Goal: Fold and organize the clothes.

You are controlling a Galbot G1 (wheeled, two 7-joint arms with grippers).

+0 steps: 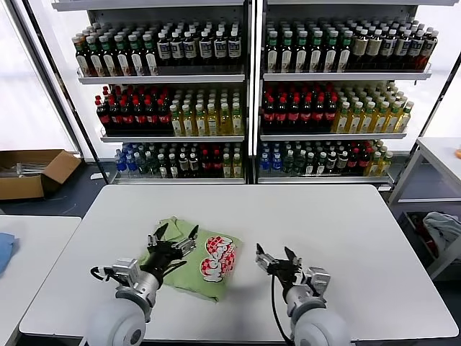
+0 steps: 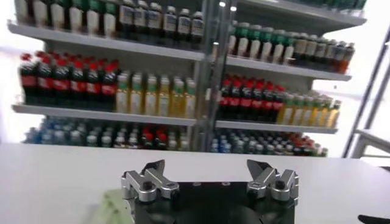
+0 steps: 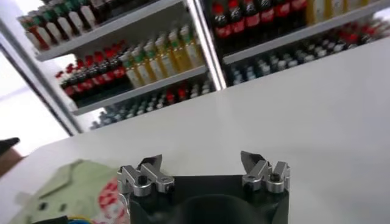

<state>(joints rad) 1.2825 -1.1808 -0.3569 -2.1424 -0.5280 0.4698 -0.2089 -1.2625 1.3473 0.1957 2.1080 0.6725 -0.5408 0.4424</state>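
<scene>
The folded polo shirt (image 1: pixel 189 271) is lying crooked under the robot's left gripper, so next the right gripper pinches the printed end (image 1: pixel 225 261) and pulls the shirt straight toward the middle of the table.
The light green polo shirt (image 1: pixel 199 263) lies folded into a compact rectangle on the white table (image 1: pixel 346 223), its red-and-white print facing up on the right half. My left gripper (image 1: pixel 174 236) is open and empty, just above the shirt's left part. My right gripper (image 1: pixel 275 257) is open and empty over bare table to the right of the shirt. In the left wrist view my left gripper (image 2: pixel 207 172) has its jaws wide apart, with a sliver of shirt (image 2: pixel 113 204) below. In the right wrist view my right gripper (image 3: pixel 202 163) is open, and the shirt (image 3: pixel 79 189) lies off to one side.
Shelves of bottles (image 1: pixel 245 94) stand behind the table. A second table (image 1: pixel 29 252) with a blue cloth (image 1: pixel 4 251) is on the left, with a cardboard box (image 1: pixel 32 171) on the floor behind it. A white side table (image 1: pixel 432 162) with a cloth bundle (image 1: pixel 443 231) is on the right.
</scene>
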